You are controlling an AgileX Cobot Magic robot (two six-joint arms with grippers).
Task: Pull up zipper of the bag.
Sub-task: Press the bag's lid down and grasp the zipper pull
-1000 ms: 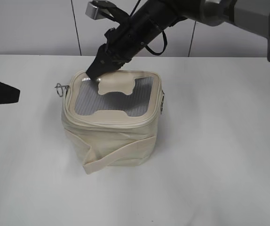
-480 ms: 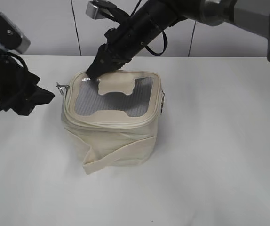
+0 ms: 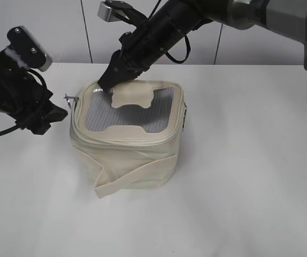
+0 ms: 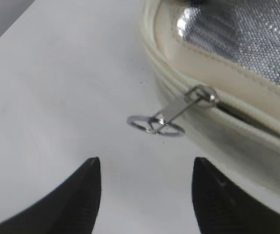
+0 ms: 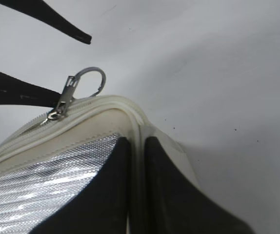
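Observation:
The ring (image 4: 155, 125) pull (image 3: 69, 100) lies past the ends of the left gripper's fingers, so the robot's left gripper should stretch out further and close on the ring while the right gripper holds the bag's rim.
The cream bag (image 3: 127, 144) stands mid-table, its grey mesh top with the bone patch (image 3: 132, 96) facing up. The zipper (image 3: 121, 136) runs round the lid edge. One silver slider (image 4: 203, 96) sits at the bag's left corner, and its ring pull (image 4: 155, 126) sticks out sideways (image 3: 70, 99). My left gripper (image 4: 145, 168) is open and empty, just short of the ring, with white table between its fingers; it also shows in the exterior view (image 3: 57, 115). My right gripper (image 5: 136, 146) is shut on the lid's rim at the back-left corner (image 3: 108, 83), near the slider (image 5: 62, 109).
The white table (image 3: 250, 176) stretches round the bag on all sides. A cream strap (image 3: 132, 176) hangs across the bag's front. A grey panelled wall (image 3: 46, 32) stands behind the table. The right arm (image 3: 196, 16) reaches in from the upper right.
My left arm has come in from the left edge and its open gripper now sits close to the ring pull. The right gripper and the bag have not moved.

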